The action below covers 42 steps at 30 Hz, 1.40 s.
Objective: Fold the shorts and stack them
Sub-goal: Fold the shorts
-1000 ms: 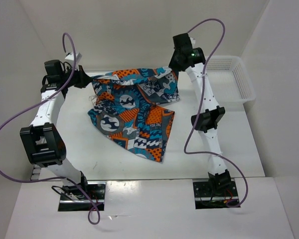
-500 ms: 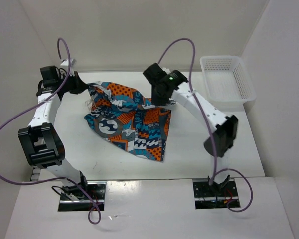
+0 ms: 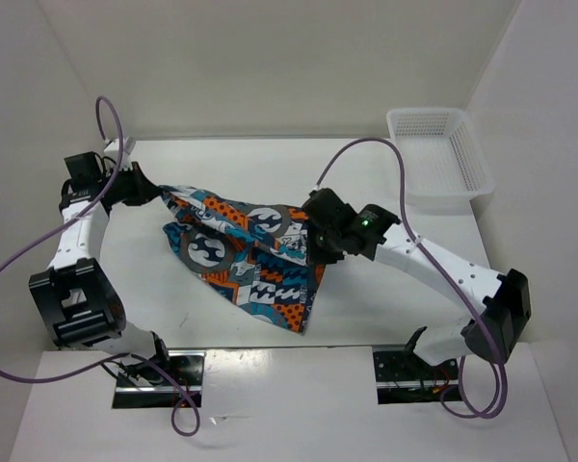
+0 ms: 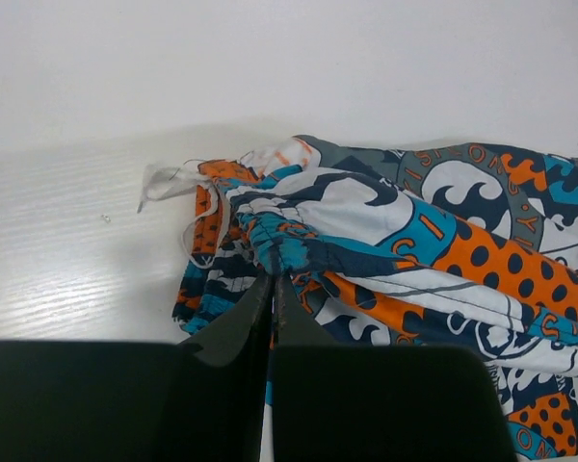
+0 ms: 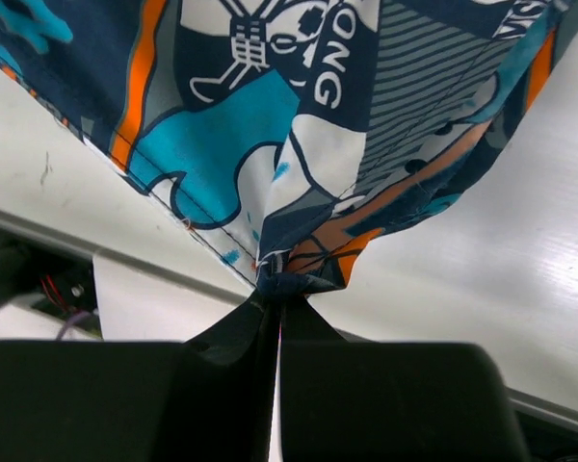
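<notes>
The shorts' waistband is bunched up and the layers are crooked, so the robot's left gripper should put it down to flatten before grabbing the waistband's near corner.
The shorts, in a teal, orange, white and dark-grey print, lie bunched and partly folded across the middle of the white table. My left gripper is shut on their gathered waistband at the left end; in the left wrist view the fabric bunches at the pinched tips of that gripper. My right gripper is shut on a corner at the shorts' right side. From its wrist camera the cloth spreads away from the closed gripper.
A white mesh basket stands at the back right of the table. White walls close in the back and sides. The table's near edge runs just past the shorts' lowest corner.
The right arm has swung from the back right toward the front centre, dragging its corner of the shorts over the rest. The left gripper has shifted slightly left and nearer, still gripping.
</notes>
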{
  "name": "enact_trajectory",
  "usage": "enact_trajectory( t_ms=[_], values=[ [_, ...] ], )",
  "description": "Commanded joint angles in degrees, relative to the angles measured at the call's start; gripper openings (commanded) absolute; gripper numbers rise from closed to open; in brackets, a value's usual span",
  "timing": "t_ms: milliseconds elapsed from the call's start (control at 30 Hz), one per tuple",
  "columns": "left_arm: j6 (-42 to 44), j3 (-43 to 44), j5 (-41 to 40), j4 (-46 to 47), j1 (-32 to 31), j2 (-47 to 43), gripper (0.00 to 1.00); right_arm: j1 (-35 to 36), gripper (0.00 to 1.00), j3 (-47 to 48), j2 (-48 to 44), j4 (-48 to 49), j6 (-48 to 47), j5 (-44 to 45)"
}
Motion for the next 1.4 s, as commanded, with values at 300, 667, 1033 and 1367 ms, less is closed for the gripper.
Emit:
enact_trajectory(
  t_ms=[300,667,1033,1367],
  values=[
    [0.4,-5.4,-7.2,-2.6,2.4,-11.0,0.00,11.4,0.00,-4.8,-3.6,2.6,-5.0,3.2],
    [0.4,-12.3,-18.0,-9.8,6.3,-15.5,0.00,29.7,0.01,-11.0,10.8,11.2,-9.8,-2.3],
    [0.4,-9.5,-14.6,-11.8,6.3,-17.1,0.88,21.6,0.92,-13.5,5.7,13.0,-9.1,-1.7],
    [0.4,-13.1,-8.1,-11.8,2.8,-14.5,0.66,-3.3,0.82,-21.1,-5.8,17.2,6.1,-16.6]
  ],
)
